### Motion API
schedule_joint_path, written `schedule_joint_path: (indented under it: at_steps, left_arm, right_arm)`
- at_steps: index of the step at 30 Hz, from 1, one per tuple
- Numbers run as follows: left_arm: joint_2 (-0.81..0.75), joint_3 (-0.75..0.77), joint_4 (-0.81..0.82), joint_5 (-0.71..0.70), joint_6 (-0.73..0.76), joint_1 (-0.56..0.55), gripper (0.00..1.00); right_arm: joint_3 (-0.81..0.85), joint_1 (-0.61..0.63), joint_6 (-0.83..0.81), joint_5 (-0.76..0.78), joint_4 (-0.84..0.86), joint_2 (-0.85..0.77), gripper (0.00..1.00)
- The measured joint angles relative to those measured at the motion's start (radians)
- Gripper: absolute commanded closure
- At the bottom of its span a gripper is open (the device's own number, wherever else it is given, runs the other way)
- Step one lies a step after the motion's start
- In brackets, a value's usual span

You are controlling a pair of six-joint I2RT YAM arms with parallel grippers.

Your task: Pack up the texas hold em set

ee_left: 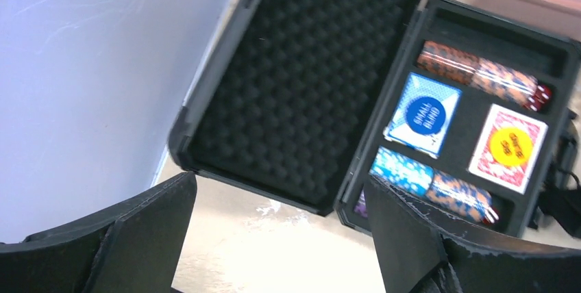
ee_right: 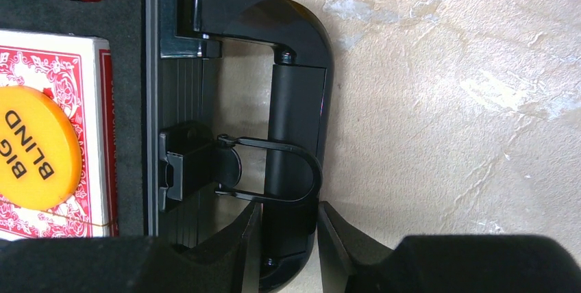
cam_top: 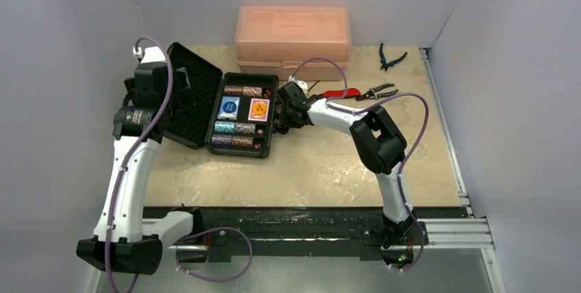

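The briefcase lid's outer edge (ee_left: pixel 220 64) lies close to the wall (ee_left: pixel 166 144), so my left gripper should take it and help my right gripper slide the briefcase clear before closing.
The black briefcase (cam_top: pixel 242 76) lies open on the table, its foam-lined lid (cam_top: pixel 194 98) folded out to the left. Its tray holds chip stacks (ee_left: pixel 479 74), a blue deck (ee_left: pixel 404 132) under a blue disc (ee_left: pixel 420 111), a red deck (ee_left: pixel 531 132) under a yellow disc (ee_left: pixel 510 144), and red dice (ee_left: pixel 541 96). My left gripper (ee_left: pixel 279 190) hangs open over bare table by the lid's near corner, holding nothing. My right gripper (ee_right: pixel 288 221) is shut on the case's black handle (ee_right: pixel 294 122) at the tray's right side, one finger on each side of the grip.
A translucent pink plastic box (cam_top: pixel 293 33) stands behind the case. Blue-handled pliers (cam_top: pixel 387 55), a red-handled tool (cam_top: pixel 342 92) and black pliers (cam_top: pixel 377 91) lie at the back right. White walls enclose the table on three sides.
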Motion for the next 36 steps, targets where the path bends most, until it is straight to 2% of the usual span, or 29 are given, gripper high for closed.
schedule_joint_path:
  at_steps: [8, 17, 22, 28, 31, 36]
  left_arm:
    - [0.148, 0.097, -0.023, 0.116, -0.015, 0.271, 0.08]
    - [0.294, 0.125, 0.023, 0.301, -0.005, 0.450, 0.13]
    - [0.467, 0.199, 0.027, 0.424, 0.012, 0.502, 0.13]
    - [0.567, 0.203, 0.020, 0.482, 0.016, 0.506, 0.17]
    - [0.584, 0.203, 0.025, 0.493, 0.016, 0.506, 0.23]
    - [0.585, 0.201, 0.044, 0.511, 0.018, 0.509, 0.45]
  right_arm:
    - [-0.061, -0.001, -0.003, -0.013, 0.071, -0.027, 0.76]
    - [-0.112, -0.006, -0.012, -0.043, 0.134, -0.048, 0.77]
    - [-0.120, -0.009, -0.021, -0.056, 0.147, -0.052, 0.77]
    - [-0.129, -0.011, -0.024, -0.064, 0.159, -0.055, 0.78]
    - [-0.139, -0.013, -0.026, -0.073, 0.171, -0.059, 0.78]
    - [-0.153, -0.015, -0.027, -0.079, 0.188, -0.065, 0.80]
